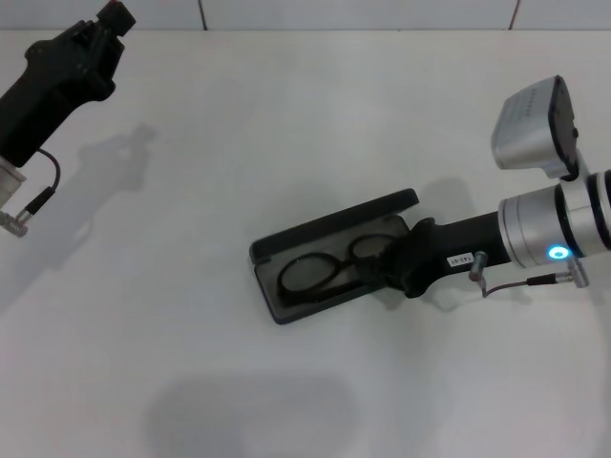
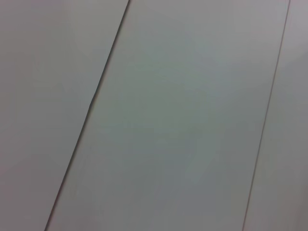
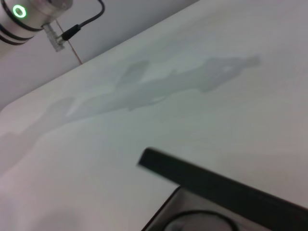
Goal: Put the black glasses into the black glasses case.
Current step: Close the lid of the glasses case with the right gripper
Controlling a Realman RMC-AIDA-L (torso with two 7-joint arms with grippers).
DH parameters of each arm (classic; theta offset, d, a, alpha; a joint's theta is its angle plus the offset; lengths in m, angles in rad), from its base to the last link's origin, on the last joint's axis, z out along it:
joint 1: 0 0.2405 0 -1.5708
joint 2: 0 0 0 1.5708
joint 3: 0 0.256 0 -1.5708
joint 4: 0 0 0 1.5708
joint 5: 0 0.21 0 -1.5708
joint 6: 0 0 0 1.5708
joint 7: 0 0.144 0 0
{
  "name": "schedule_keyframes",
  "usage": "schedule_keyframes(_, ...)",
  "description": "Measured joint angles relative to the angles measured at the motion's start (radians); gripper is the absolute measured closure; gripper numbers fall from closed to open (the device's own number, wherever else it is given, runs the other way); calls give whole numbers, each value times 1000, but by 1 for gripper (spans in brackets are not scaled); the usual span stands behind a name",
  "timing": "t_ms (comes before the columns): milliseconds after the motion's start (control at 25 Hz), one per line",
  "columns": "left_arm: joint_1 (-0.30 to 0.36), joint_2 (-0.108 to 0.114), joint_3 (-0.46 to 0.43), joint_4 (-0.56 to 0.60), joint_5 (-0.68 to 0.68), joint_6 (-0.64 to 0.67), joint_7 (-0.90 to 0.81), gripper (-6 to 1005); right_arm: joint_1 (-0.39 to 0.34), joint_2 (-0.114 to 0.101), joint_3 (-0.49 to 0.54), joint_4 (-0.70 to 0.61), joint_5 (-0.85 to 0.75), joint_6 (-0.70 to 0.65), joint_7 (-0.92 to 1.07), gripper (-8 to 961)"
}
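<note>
The black glasses in the tray [image 1: 355,256] are under my right gripper, where the lid must close, so my right gripper should lift clear and push from the lid's far side [image 1: 368,208].
The black glasses case [image 1: 325,227] lies open in the middle of the white table, its lid tipped back toward the far side. Inside its tray lie the black glasses [image 1: 310,275], lenses up. My right gripper [image 1: 395,264] reaches in from the right and sits over the right end of the glasses, at the case's right end. The right wrist view catches the case's lid edge [image 3: 226,190] and a curve of the glasses frame [image 3: 192,216]. My left gripper [image 1: 113,17] hangs raised at the far left, well away from the case.
The white table [image 1: 191,363] surrounds the case with bare surface on every side. A tiled wall [image 2: 183,115] fills the left wrist view. The left arm's wrist ring [image 3: 19,12] shows far off in the right wrist view.
</note>
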Motion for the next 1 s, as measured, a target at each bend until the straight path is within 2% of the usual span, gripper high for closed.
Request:
schedule_keyframes(560,0,2,0,0,0,-1,1,940,-5,-42,53,-5,-12,-32,8,935)
schedule_keyframes(680,2,2,-1,0,0,3,0,940,-11,-60,80,-11,-13,-77,2,935)
schedule_keyframes(880,5,2,-1,0,-1,5,-1,939,-35,-112,258,-13,-13,-303,-34,935)
schedule_keyframes(1000,7,1,-2,0,-2,6,1,939,-53,-118,397,-10,-12,-415,-52,935)
